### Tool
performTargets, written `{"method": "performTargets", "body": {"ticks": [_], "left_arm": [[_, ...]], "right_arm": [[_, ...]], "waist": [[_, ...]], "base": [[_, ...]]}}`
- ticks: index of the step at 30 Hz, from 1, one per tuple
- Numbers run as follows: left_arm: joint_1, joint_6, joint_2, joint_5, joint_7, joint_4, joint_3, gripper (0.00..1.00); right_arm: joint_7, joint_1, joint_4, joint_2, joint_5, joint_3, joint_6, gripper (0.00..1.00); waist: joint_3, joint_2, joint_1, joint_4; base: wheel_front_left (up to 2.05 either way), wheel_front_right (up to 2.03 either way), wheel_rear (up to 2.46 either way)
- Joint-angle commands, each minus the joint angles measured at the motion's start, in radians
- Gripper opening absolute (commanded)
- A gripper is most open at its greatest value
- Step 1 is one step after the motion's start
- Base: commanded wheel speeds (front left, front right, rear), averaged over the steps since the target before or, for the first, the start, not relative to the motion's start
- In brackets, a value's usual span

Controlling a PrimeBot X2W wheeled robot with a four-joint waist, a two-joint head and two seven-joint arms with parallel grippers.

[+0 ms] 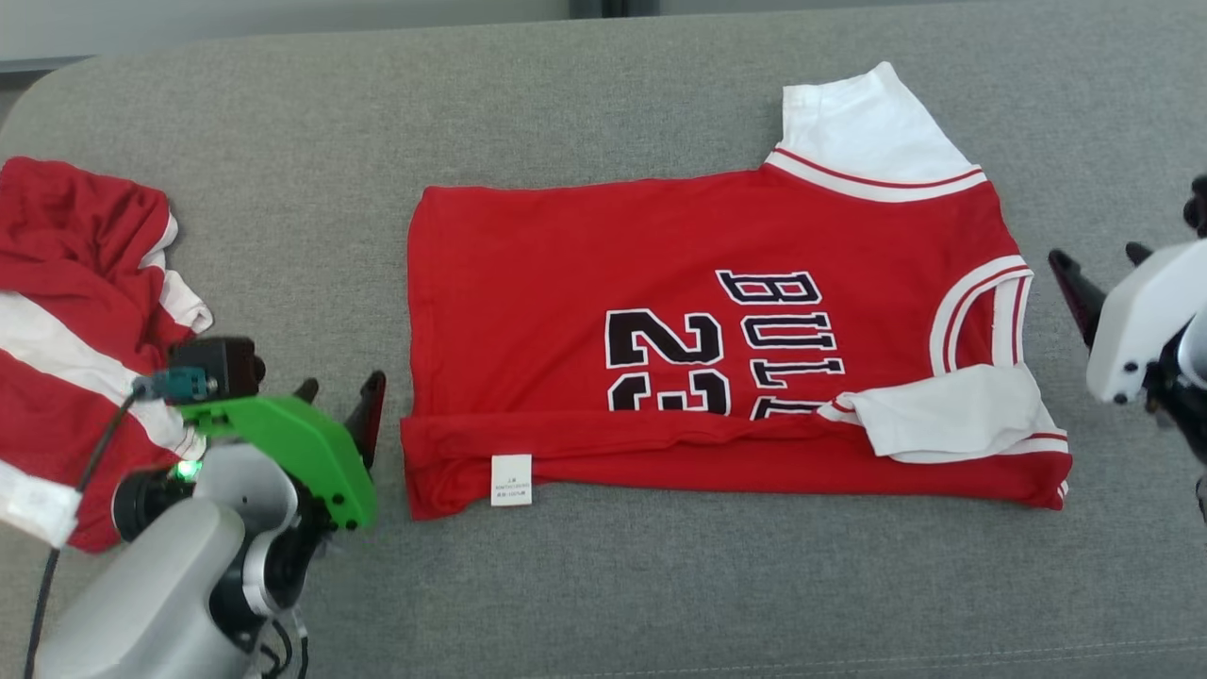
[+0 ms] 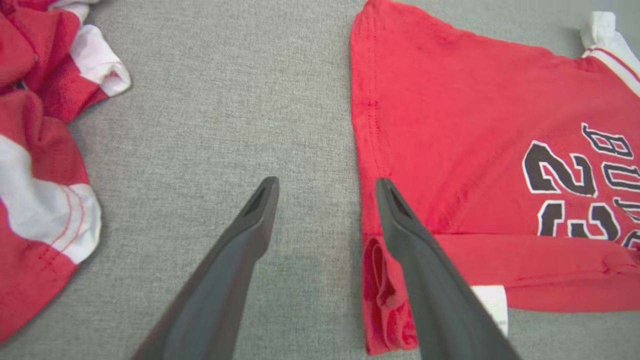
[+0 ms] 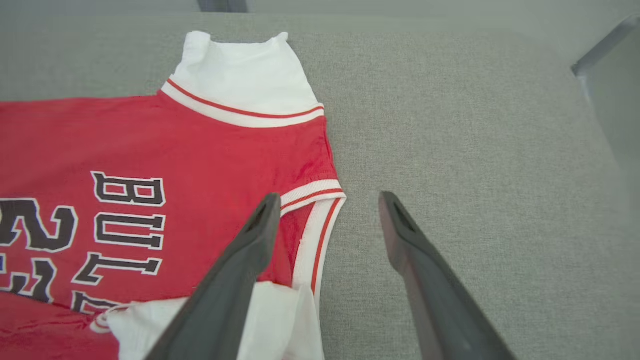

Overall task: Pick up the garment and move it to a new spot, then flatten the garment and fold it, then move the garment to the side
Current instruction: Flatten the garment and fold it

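Observation:
I expect the garment's far edge (image 1: 600,187) to flatten over part of the lettering when I fold the red corner across, since the garment's folded (image 1: 679,454) near strip lies flat.
The garment (image 1: 566,283) is a red jersey with white sleeves and black "BULLS 23" lettering, spread flat on the grey cushion (image 1: 302,217). Its near long edge is folded over in a strip, with a white label (image 1: 511,479) showing and one white sleeve (image 1: 952,410) tucked on top. My left gripper (image 1: 341,385) stands open just off the garment's hem end, nothing between its fingers; in the left wrist view the left gripper (image 2: 325,182) has one finger over the hem corner of the garment (image 2: 450,125). My right gripper (image 1: 1097,255) is open beside the collar; in the right wrist view the right gripper (image 3: 327,197) straddles the collar edge of the garment (image 3: 175,140).
A second red-and-white garment (image 1: 75,283) lies crumpled at the left end of the cushion, close behind my left arm, and also appears as a crumpled heap (image 2: 35,150) in the left wrist view. Bare grey fabric surrounds the jersey in front and at the far side.

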Motion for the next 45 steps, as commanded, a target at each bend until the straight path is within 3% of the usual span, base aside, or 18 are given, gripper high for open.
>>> {"method": "performTargets", "body": {"ticks": [1,8,14,27,28,29,30,31,38,45], "left_arm": [[-0.053,-0.012,-0.014,0.010,0.016,0.019,0.002,1.00],[-0.298,-0.071,-0.090,0.022,0.107,0.175,-0.015,1.00],[-0.493,-0.109,-0.169,0.036,0.151,0.315,-0.026,1.00],[-0.638,-0.190,-0.269,0.044,0.156,0.500,-0.054,1.00],[-0.638,-0.194,-0.273,0.047,0.156,0.510,-0.060,0.93],[-0.640,-0.200,-0.277,0.051,0.155,0.517,-0.065,0.64],[-0.643,-0.207,-0.282,0.057,0.149,0.522,-0.072,0.15],[-0.645,-0.208,-0.287,0.063,0.145,0.527,-0.076,0.00],[-0.642,-0.218,-0.340,0.098,0.064,0.539,-0.103,0.00],[-0.649,-0.254,-0.399,0.101,-0.015,0.540,-0.111,0.00]], "right_arm": [[0.011,-0.055,0.016,-0.011,0.011,0.016,-0.001,1.00],[0.045,-0.325,0.131,-0.059,0.013,0.119,-0.001,1.00],[0.024,-0.517,0.231,-0.061,0.008,0.187,-0.001,1.00],[-0.048,-0.671,0.382,-0.054,0.010,0.269,-0.001,1.00],[-0.050,-0.674,0.387,-0.057,0.012,0.273,-0.001,1.00],[-0.050,-0.678,0.391,-0.060,0.013,0.276,-0.001,1.00],[-0.051,-0.684,0.397,-0.069,0.010,0.284,-0.001,1.00],[-0.052,-0.689,0.402,-0.075,0.011,0.287,-0.001,1.00],[-0.073,-0.740,0.458,-0.124,-0.015,0.275,-0.001,1.00],[-0.034,-0.778,0.558,-0.109,-0.059,0.184,-0.001,1.00]], "waist": [[0.037,0.0000,0.0000,0.009],[0.139,0.0000,0.0000,0.025],[0.236,0.0000,0.0000,0.039],[0.304,0.0000,0.0000,0.040],[0.305,0.0000,0.0000,0.041],[0.305,0.0000,0.0000,0.042],[0.307,0.0000,0.0000,0.044],[0.308,0.0000,0.0000,0.046],[0.342,0.0000,0.0000,0.106],[0.390,0.0000,0.0000,0.180]], "base": [[0.00,0.00,0.00],[0.00,0.00,0.00],[0.00,0.00,0.00],[0.00,0.00,0.00],[0.00,0.00,0.00],[0.00,0.00,0.00],[0.00,0.00,0.00],[0.00,0.00,0.00],[0.00,0.00,0.00],[0.00,0.00,0.00]]}}
